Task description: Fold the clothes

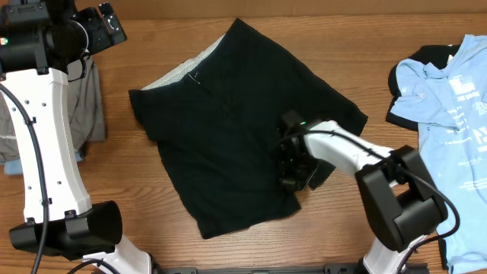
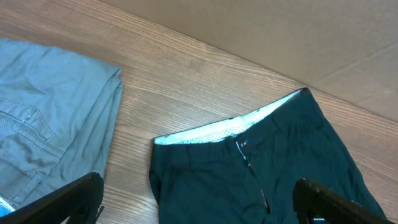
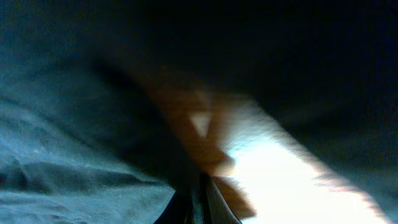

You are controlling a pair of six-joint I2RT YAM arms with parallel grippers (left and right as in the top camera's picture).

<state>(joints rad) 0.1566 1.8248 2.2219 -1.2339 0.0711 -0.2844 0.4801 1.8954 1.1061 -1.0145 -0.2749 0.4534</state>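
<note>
The pale waistband [image 1: 185, 68] is at a slant and my right gripper has hold of the opposite edge. I should go on pulling toward the light blue T-shirt [image 1: 428, 93] until the black shorts are straighter.
The black shorts [image 1: 228, 129] lie spread flat in the middle of the table, with the pale inner waistband [image 1: 183, 72] toward the back left. My right gripper [image 1: 293, 164] is low at the shorts' right edge. In the right wrist view its fingers [image 3: 202, 208] are pressed together with dark cloth [image 3: 74, 155] bunched against and over them. My left gripper [image 1: 103, 27] hovers at the back left, wide open. In the left wrist view, between its fingers [image 2: 199, 214], lie the waistband [image 2: 217, 132] and the shorts [image 2: 267, 168] on the table below.
A light blue printed T-shirt [image 1: 456, 114] lies at the right edge over a black piece [image 1: 403, 114]. Grey trousers [image 1: 87, 106] lie at the left, also in the left wrist view [image 2: 50, 124]. A cardboard wall [image 2: 280, 37] runs along the back.
</note>
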